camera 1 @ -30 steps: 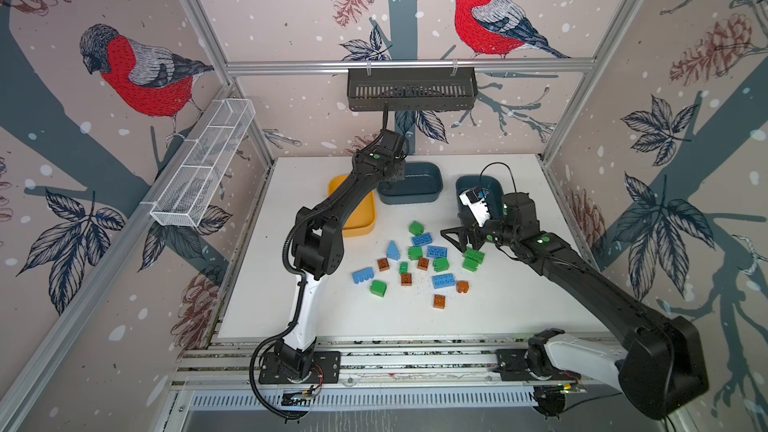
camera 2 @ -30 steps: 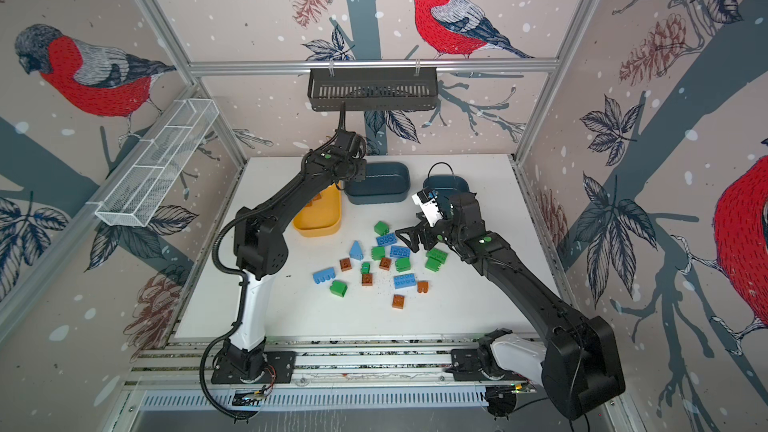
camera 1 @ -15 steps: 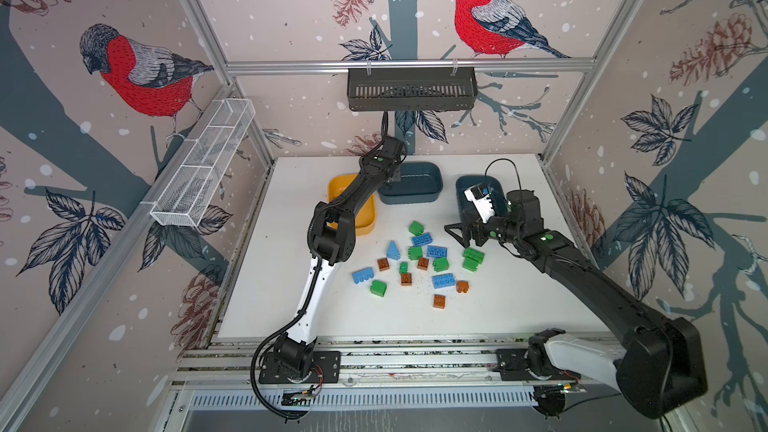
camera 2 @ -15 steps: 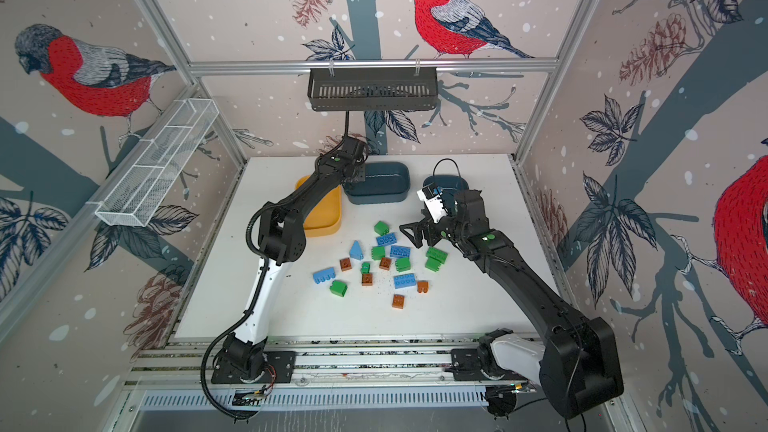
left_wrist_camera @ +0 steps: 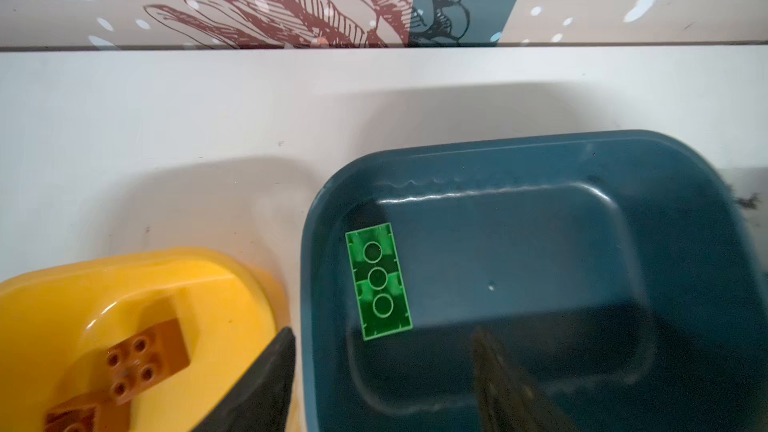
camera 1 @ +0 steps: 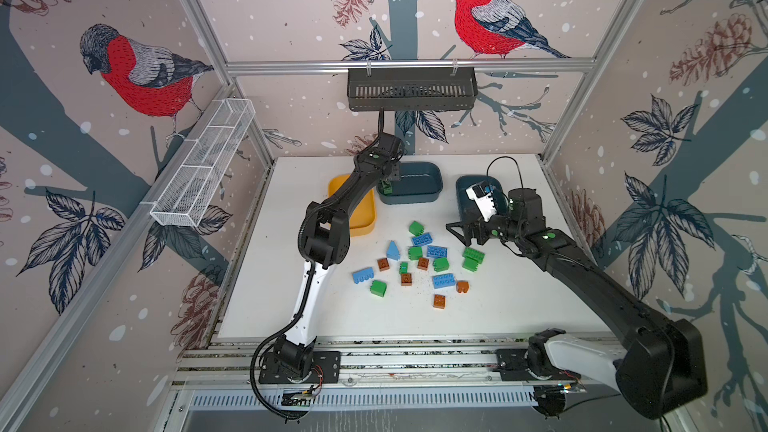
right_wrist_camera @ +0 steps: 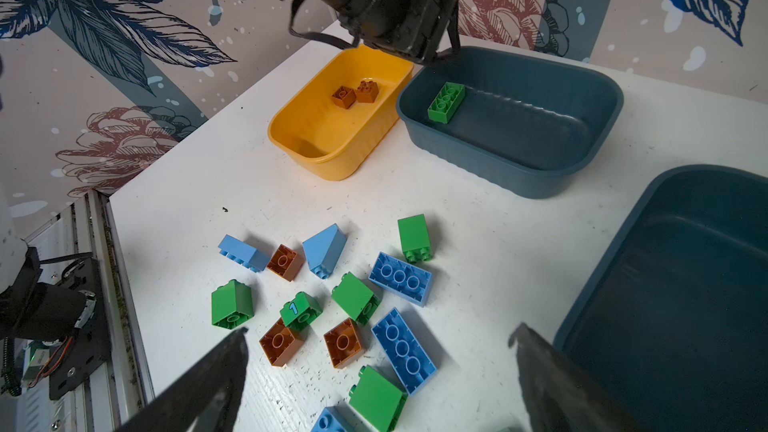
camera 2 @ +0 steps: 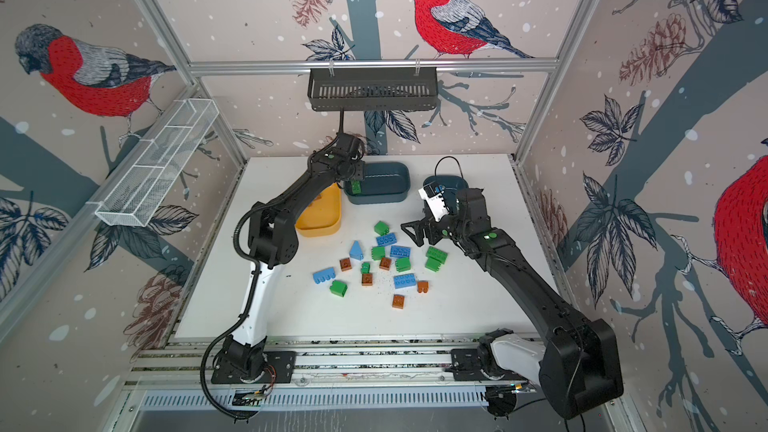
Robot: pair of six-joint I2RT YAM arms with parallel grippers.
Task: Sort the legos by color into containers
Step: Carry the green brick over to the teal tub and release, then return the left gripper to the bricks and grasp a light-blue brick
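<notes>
I keep moving my left gripper toward the blue lego (camera 1: 362, 274), which is on its side clear of the brown lego (camera 1: 383, 264) beside it, and close it across the blue lego's width.
My left gripper (left_wrist_camera: 382, 367) hangs open over the left end of the middle dark teal tub (camera 1: 415, 197); its fingers (left_wrist_camera: 257, 388) hold nothing. A long green lego (left_wrist_camera: 378, 280) lies loose in that tub (right_wrist_camera: 519, 176), underside up against the inner wall. The yellow tub (camera 1: 361, 218) holds two brown legos (right_wrist_camera: 355, 93). A second teal tub (camera 2: 449, 181) stands at the right. Several green, blue and brown legos (camera 1: 419, 259) are scattered mid-table. My right gripper (camera 1: 459, 232) hovers open and empty above their right side.
A white wire mesh tray (camera 1: 203, 164) hangs on the left wall and a dark slotted basket (camera 1: 411, 89) on the back wall. The back wall stands close behind the tubs. Both arm bases sit on the rail (camera 1: 415, 361) along the front edge.
My left gripper came down a little over the middle teal tub and opened, letting the green lego go into it. The right gripper shifted slightly back and right, still open.
</notes>
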